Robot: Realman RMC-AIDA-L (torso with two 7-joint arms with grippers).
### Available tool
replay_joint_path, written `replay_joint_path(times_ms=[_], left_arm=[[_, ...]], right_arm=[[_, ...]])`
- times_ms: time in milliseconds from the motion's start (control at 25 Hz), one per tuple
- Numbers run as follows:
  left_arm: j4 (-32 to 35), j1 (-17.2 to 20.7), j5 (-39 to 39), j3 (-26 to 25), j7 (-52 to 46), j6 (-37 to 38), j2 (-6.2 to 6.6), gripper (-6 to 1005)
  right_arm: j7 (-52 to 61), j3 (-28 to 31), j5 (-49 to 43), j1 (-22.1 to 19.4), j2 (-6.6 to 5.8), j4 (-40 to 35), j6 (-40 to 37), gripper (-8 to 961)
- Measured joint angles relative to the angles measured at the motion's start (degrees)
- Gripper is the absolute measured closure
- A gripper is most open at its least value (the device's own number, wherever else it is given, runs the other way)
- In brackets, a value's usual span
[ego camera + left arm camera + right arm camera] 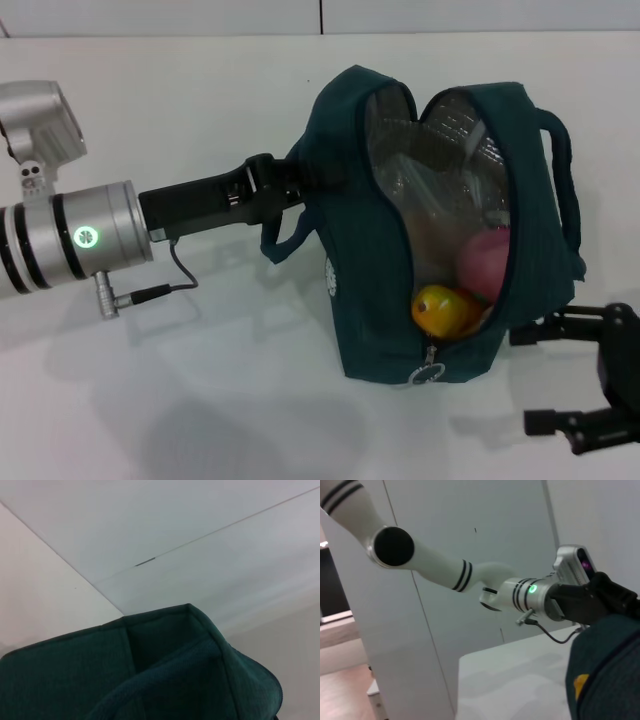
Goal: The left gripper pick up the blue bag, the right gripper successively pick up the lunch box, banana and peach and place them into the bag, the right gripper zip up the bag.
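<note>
The yellow banana bulges out at the blue bag's opening above the ring zipper pull, so my right gripper should push it deeper inside before I zip.
The blue bag stands open on the white table, its foil-lined mouth facing me. My left gripper is shut on the bag's upper left edge by a loop handle, its fingertips hidden in the fabric. Inside lie the pink peach and the yellow banana. Behind them is the clear lunch box, hard to tell from the lining. The ring zipper pull hangs at the bag's low front end. My right gripper is open just right of the bag's base, holding nothing. The left wrist view shows the bag's fabric below, with the white table and the pale wall beyond.
The white table stretches left and in front of the bag. The second loop handle sticks out on the bag's right. In the right wrist view the left arm reaches across to the bag before a pale wall.
</note>
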Motion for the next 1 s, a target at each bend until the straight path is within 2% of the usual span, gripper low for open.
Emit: replay_joint_path(times_ms=[160, 600, 840, 1000], left_arm=[[-0.01, -0.01, -0.66, 0.01, 0.56, 0.00, 0.08, 945], [-0.83, 0.03, -3.59, 0.00, 2.88, -1.43, 0.06, 944], [-2.10, 0.10, -5.70, 0.05, 4.30, -2.08, 0.09, 944], [-2.24, 0.34, -6.43, 0.07, 4.42, -2.72, 0.06, 944]], right_arm=[[-0.05, 0.03, -0.03, 1.31, 0.52, 0.03, 1.84, 120], [0.06, 1.63, 0.43, 3.11, 0.62, -0.60, 8.66, 122], [-0.28, -2.33, -1.45, 2.60, 0.96, -0.72, 6.68, 123], [-1.70, -3.13, -2.08, 2.24, 1.26, 0.68, 9.49, 124]])
